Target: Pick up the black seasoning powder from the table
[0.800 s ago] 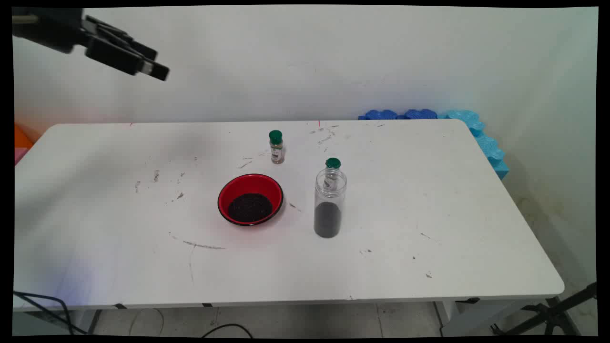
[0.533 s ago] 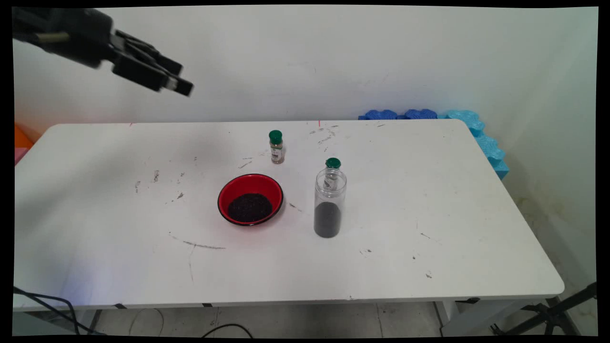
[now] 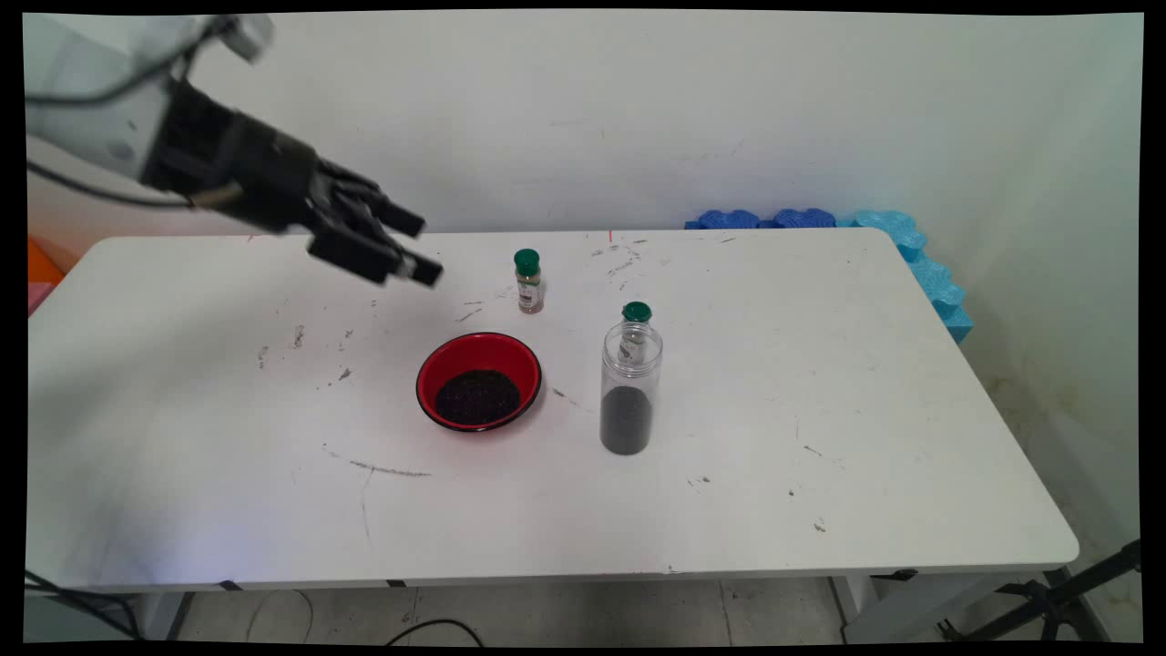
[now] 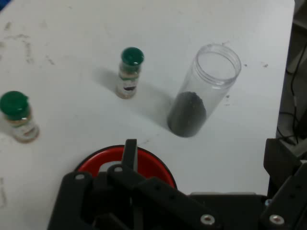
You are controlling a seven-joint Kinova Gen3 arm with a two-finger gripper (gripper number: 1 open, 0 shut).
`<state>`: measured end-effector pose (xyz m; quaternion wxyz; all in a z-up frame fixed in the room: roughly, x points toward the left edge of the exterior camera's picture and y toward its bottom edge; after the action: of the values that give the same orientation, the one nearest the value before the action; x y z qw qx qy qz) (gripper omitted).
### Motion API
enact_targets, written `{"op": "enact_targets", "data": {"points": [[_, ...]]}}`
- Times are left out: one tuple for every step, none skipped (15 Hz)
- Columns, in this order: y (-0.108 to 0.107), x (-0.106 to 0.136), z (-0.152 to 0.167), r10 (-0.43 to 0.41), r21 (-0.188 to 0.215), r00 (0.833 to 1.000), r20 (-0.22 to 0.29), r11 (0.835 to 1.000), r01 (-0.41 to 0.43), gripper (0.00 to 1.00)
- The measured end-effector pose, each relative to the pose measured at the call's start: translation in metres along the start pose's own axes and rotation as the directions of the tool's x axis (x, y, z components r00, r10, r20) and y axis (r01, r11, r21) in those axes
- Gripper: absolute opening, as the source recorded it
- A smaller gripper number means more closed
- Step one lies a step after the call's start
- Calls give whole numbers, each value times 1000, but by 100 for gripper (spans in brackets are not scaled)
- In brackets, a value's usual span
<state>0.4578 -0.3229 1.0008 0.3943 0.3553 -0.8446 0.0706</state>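
Note:
My gripper will make most of the dark grains [image 3: 626, 421] run out freely when it pours, because the clear jar's opening [image 3: 633, 341] is almost as wide as the jar's body.
My gripper [image 3: 428, 248] hangs open and empty over the table's back left, up and left of a red bowl [image 3: 455, 358] that holds dark grains. Right of the bowl stands a lidless clear jar [image 3: 629, 387], its lower part filled with dark grains. A small green-capped spice bottle [image 3: 527, 281] stands behind the bowl, and a second one [image 3: 636, 314] is partly hidden behind the jar. In the hand view the gripper [image 4: 201, 143] rises over the bowl's rim [image 4: 153, 165]; beyond it are the jar [image 4: 201, 98] and both bottles [image 4: 130, 73] [image 4: 17, 116].
Blue foam pieces [image 3: 820, 220] lie along the table's back right edge and corner. An orange object [image 3: 41, 261] sits off the left edge. Cables and a black stand leg [image 3: 1057, 601] are on the floor below the front edge.
The gripper has come down and to the right from the upper left corner, towards the bowl and the nearer spice bottle. Nothing on the table has moved.

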Motion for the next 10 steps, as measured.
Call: {"op": "enact_targets", "data": {"points": [[2,-5,11,12,-10,1000,3,1000,-12,100],[3,-10,20,22,-19,1000,5,1000,-22,100],[4,-12,26,29,-25,1000,7,999,-29,100],[5,-17,37,41,-36,999,9,999,-41,100],[6,-21,46,52,-46,999,11,998,-51,100],[6,-24,52,58,-52,998,14,997,-57,100],[7,-28,60,67,-60,998,17,996,-66,100],[7,-32,70,78,-68,997,18,995,-77,100],[7,-34,78,88,-74,996,19,993,-87,100],[7,-36,84,95,-78,995,18,993,-94,100]]}}
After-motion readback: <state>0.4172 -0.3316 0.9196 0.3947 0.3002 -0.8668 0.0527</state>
